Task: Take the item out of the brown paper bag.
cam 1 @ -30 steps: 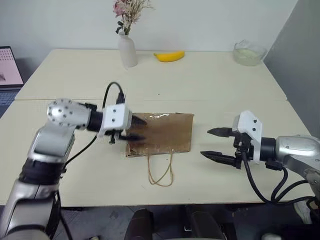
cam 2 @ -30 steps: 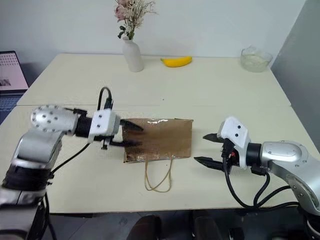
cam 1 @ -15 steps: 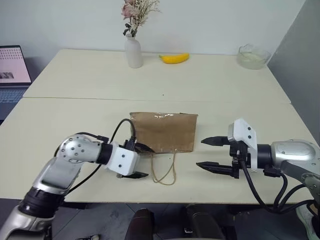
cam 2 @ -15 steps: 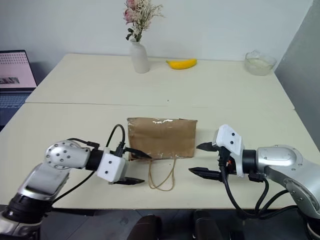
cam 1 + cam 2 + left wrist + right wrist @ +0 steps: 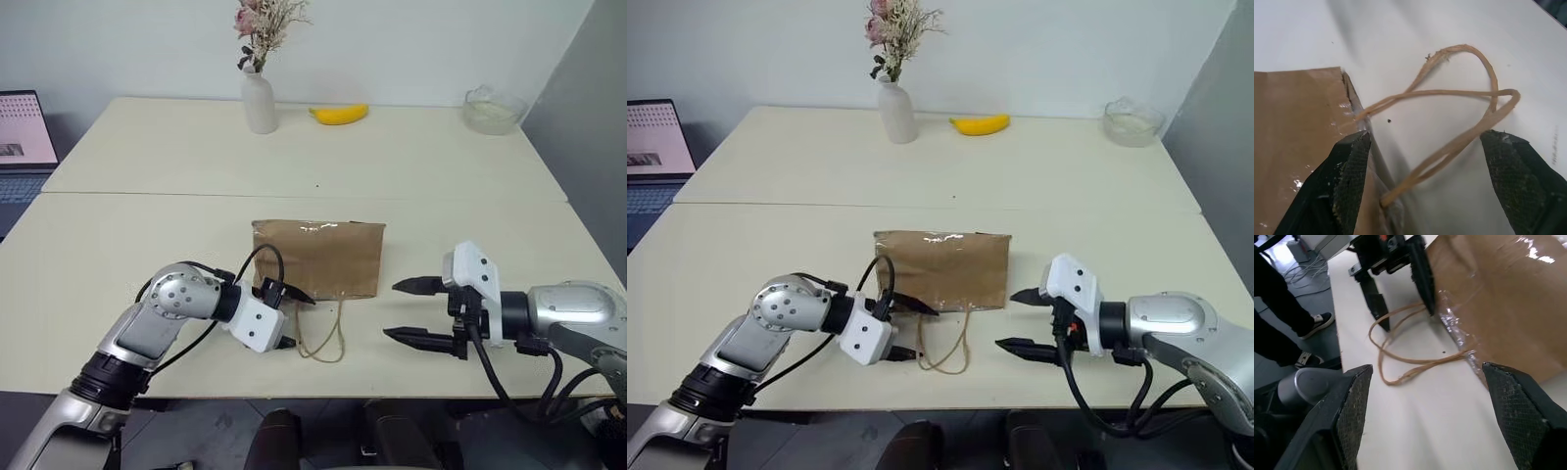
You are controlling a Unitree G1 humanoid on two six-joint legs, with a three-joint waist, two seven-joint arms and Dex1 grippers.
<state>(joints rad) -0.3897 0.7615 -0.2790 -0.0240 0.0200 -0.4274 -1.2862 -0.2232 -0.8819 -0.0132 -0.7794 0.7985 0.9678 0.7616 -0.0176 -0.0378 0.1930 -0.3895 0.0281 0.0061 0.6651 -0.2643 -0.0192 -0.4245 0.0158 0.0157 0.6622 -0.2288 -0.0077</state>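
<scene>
Both handles join the bag's near edge (image 5: 328, 299), so I expect the brown paper bag (image 5: 318, 257) to swing upright and gape open when I raise the far loop handle.
The brown paper bag (image 5: 318, 257) lies flat on the table, its tan loop handles (image 5: 321, 333) trailing toward the near edge. My left gripper (image 5: 299, 321) is open at the bag's near left corner. In the left wrist view the handles (image 5: 1449, 103) lie between its fingers (image 5: 1347, 181), one finger over the bag's corner (image 5: 1298, 127). My right gripper (image 5: 392, 309) hangs open just right of the handles, pointing at them, apart from the bag. The right wrist view shows the bag (image 5: 1498, 298), the handles (image 5: 1415, 357) and the left gripper (image 5: 1408, 318). The item is hidden.
At the table's (image 5: 441, 196) far side stand a white vase with flowers (image 5: 259, 103), a banana (image 5: 338, 114) and a glass bowl (image 5: 493, 108). A laptop (image 5: 24, 132) sits at far left. A person's legs (image 5: 1283, 323) show beyond the table's near edge.
My left gripper came off the bag's left side, dropped toward the near edge and now sits over the handles. The right gripper has moved a little toward the near edge and to the left. The camera shifted slightly.
</scene>
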